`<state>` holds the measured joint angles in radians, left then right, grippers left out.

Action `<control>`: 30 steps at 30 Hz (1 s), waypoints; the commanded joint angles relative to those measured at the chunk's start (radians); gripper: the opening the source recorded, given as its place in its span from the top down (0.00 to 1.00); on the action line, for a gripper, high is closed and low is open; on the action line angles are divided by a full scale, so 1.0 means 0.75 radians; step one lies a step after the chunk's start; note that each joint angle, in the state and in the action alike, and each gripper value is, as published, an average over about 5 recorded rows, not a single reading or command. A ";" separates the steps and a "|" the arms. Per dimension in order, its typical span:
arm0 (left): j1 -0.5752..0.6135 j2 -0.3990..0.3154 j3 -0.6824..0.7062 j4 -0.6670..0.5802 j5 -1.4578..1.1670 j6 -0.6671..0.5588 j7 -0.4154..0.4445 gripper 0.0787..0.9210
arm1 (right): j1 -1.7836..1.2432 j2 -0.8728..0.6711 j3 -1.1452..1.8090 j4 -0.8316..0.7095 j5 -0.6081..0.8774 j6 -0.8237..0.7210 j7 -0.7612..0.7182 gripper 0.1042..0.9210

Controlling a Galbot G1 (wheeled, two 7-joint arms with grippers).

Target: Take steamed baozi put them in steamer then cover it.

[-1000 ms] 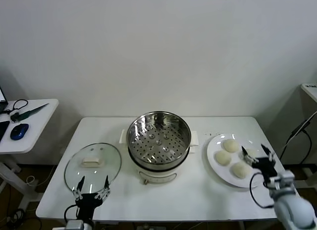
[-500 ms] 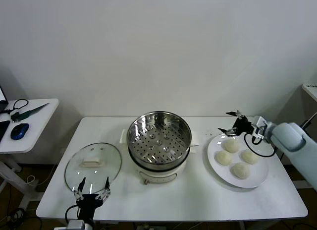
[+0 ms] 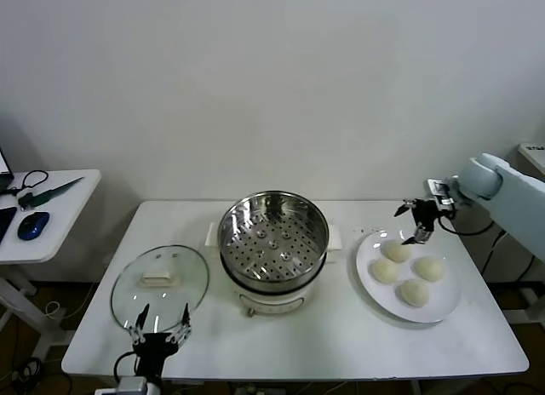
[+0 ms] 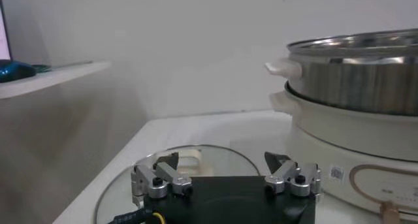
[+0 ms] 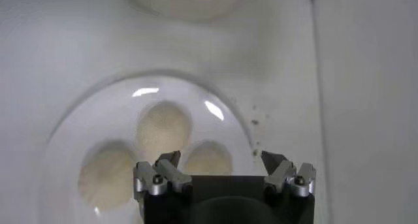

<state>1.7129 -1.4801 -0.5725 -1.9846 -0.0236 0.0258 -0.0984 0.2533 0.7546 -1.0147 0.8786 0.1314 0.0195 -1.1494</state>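
Observation:
The open fingers of my right gripper are in line with the baozi (image 3: pixel 395 251) nearest the plate's far edge. I keep going down until they straddle its sides (image 5: pixel 209 160) and close.
Several cream-white steamed baozi (image 3: pixel 395 250) lie on a white plate (image 3: pixel 446 300) at the table's right. The steamer (image 3: pixel 273 242), a shiny steel pot with a perforated tray on a cream base, stands uncovered and empty mid-table. My right gripper (image 3: pixel 412 223) hangs open just above the plate's far edge, pointing down, holding nothing. In the right wrist view three baozi (image 5: pixel 163 124) show beyond the open right gripper (image 5: pixel 221 161). My left gripper (image 3: pixel 159 324) waits open at the front left, by the glass lid (image 3: pixel 159 280). In the left wrist view the left gripper (image 4: pixel 222 160) faces the lid (image 4: pixel 196 155) and the steamer (image 4: pixel 359 81).
A side table (image 3: pixel 47 212) with a blue mouse and cables stands off to the left. A white wall runs behind the table. Bare tabletop (image 3: pixel 341 335) lies in front of the steamer and plate.
My right arm has swung from the table's front right corner, past the back of the plate, to hover over its far edge. The left arm, lid and baozi have not moved.

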 commanded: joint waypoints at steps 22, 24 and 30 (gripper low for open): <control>-0.033 0.005 -0.012 0.059 -0.023 -0.007 -0.001 0.12 | -0.192 0.419 0.135 -0.585 -0.344 0.059 0.043 0.12; -0.034 0.004 -0.012 0.057 -0.023 -0.007 -0.001 0.12 | -0.194 0.419 0.142 -0.585 -0.352 0.056 0.047 0.14; -0.033 0.004 -0.012 0.051 -0.023 -0.007 -0.001 0.12 | -0.188 0.399 0.144 -0.546 -0.352 0.040 0.054 0.31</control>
<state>1.6881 -1.4775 -0.5821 -1.9449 -0.0407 0.0210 -0.0991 0.1264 1.0333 -0.9250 0.4860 -0.1019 0.0518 -1.1163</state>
